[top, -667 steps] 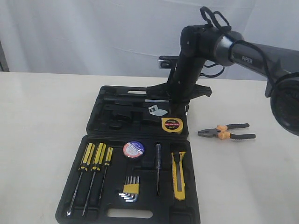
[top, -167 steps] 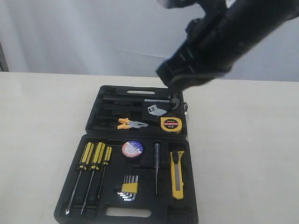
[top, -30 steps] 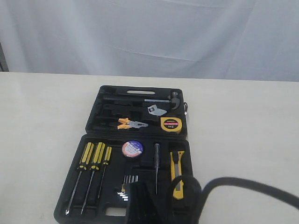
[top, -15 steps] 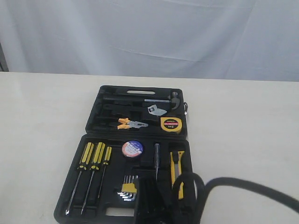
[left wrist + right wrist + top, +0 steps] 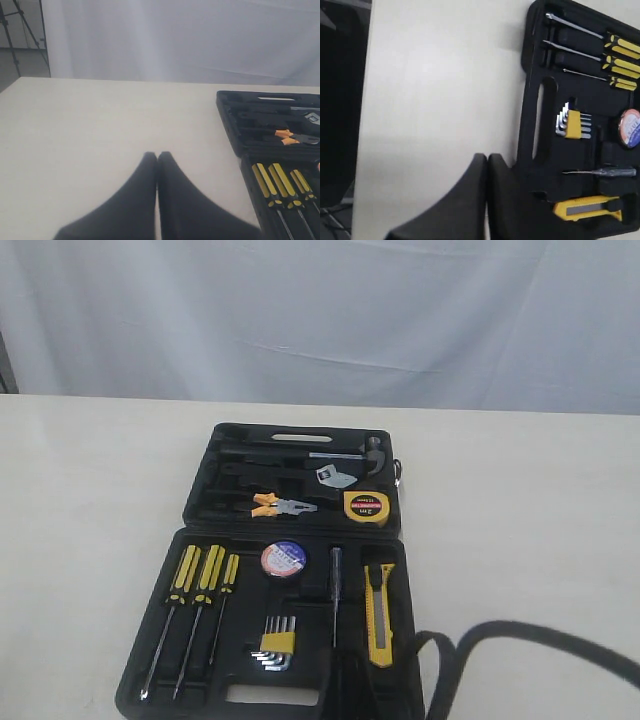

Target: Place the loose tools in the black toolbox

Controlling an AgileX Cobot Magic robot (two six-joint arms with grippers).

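I should keep moving my right gripper to the toolbox's near handle (image 5: 258,694) and lift the near half until the black toolbox closes, because the tools sit in their recesses (image 5: 378,613).
The black case (image 5: 197,502) lies open on the table, both halves flat. The black-and-orange pliers (image 5: 283,505) and the yellow tape measure (image 5: 366,506) sit in its far half. The tape roll (image 5: 284,559) and the yellow-and-black utility knife (image 5: 380,616) rest in the near half. My left gripper (image 5: 157,155) is shut and empty over bare table, left of the case (image 5: 227,112). My right gripper (image 5: 487,157) is shut and empty at the case's near edge, beside the knife (image 5: 587,209) and hex keys (image 5: 631,127).
Three yellow-and-black screwdrivers (image 5: 205,580), hex keys in a yellow holder (image 5: 275,642) and a thin tester screwdriver (image 5: 336,595) fill other recesses. A hammer (image 5: 345,454) lies at the far rim. My right arm's cable (image 5: 530,635) crosses the near right table.
My right arm has sunk toward the bottom edge of the exterior view, uncovering the hammer. The pliers have gone from the table into the case; the other tools have not moved.
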